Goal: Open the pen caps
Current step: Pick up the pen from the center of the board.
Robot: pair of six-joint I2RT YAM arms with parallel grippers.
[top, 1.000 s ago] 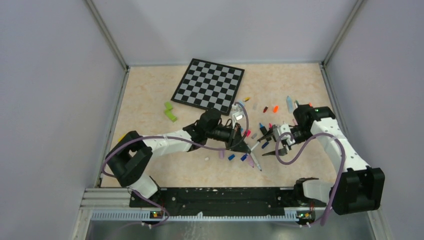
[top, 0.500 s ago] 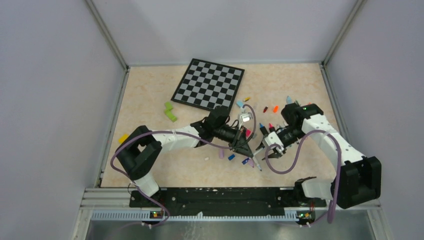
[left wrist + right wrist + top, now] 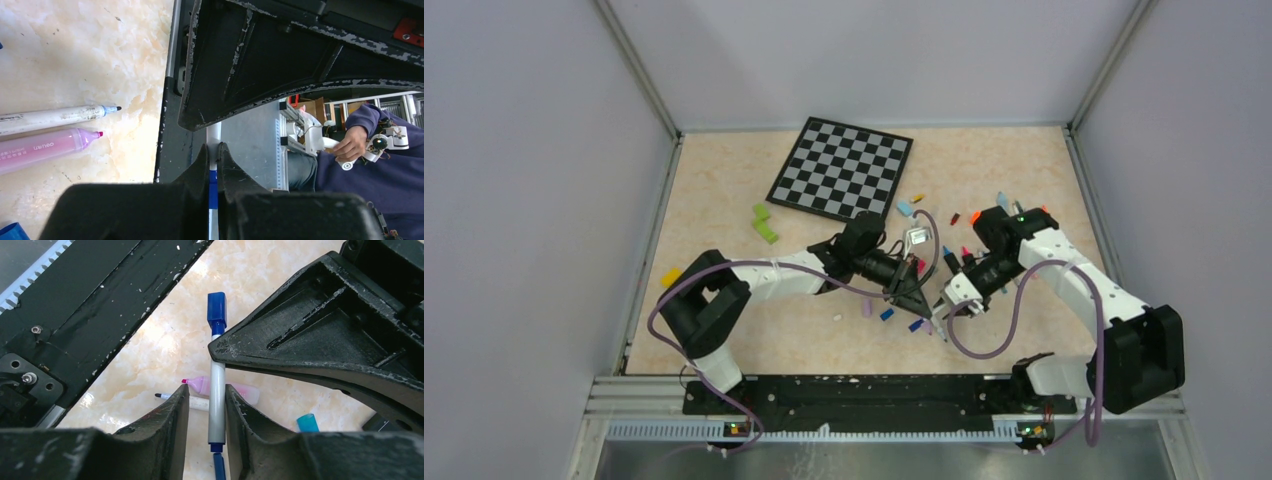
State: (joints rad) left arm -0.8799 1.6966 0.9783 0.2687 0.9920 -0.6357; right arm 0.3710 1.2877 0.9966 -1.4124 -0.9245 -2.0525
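The robot's left gripper is holding the pen's body [image 3: 216,338] next to the dark blue cap, so the right gripper should take hold of the pen's body before the left gripper moves onto the cap [image 3: 216,308].
My left gripper [image 3: 917,298] [image 3: 213,147] is shut on a slim pen [image 3: 217,400] with a grey barrel and holds it well above the table. A dark blue pen cap [image 3: 216,310] sits on the far end of this pen, past the left gripper's fingers [image 3: 300,355]. My right gripper [image 3: 948,300] [image 3: 207,392] straddles the barrel. Its right finger lies against the barrel and a gap shows on the left side, so it is open. An uncapped pink highlighter [image 3: 45,147] and an uncapped white pen [image 3: 55,116] lie on the table below.
A checkered board [image 3: 842,167] lies at the back. Several loose caps and pens are scattered between the board and the right arm, among them an orange cap [image 3: 974,216] and a cyan cap [image 3: 307,422]. Green pieces [image 3: 764,225] lie to the left, and a yellow one [image 3: 670,276] lies nearer the left wall.
My right gripper has moved left up to the left gripper, and its jaws have narrowed around the held pen. The left gripper has shifted slightly and stayed shut.
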